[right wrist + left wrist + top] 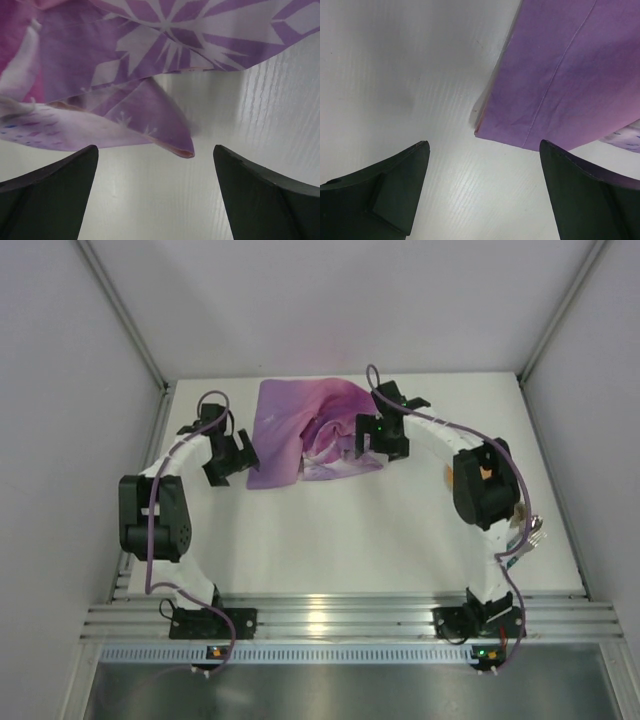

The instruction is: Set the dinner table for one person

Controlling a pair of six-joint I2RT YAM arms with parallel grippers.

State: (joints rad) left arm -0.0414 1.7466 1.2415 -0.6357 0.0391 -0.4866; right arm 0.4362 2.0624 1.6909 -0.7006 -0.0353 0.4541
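My right gripper is at the placemat's raised corner, and the placemat's middle (325,435) is bunched up in folds. So next my left gripper pinches the placemat's flat near corner (251,485) and pulls together with my right gripper.
The dinner table (340,540) is a large white tabletop. A purple snowflake placemat (300,430) lies crumpled and partly folded at the back middle. My left gripper (230,462) is open and empty, low over the table just off the placemat's near left corner (479,131). In the left wrist view the left gripper (484,146) has bare table between its fingers. My right gripper (376,443) is open and empty at the placemat's right side. In the right wrist view the right gripper (155,149) has a folded, raised placemat corner (184,149) just ahead of its fingertips.
A ribbed aluminium rail (350,620) runs along the near edge, with both arm bases on it. Metal cutlery (535,530) and something orange-brown (452,477) lie at the right, mostly hidden by the right arm. Grey walls enclose the table on three sides.
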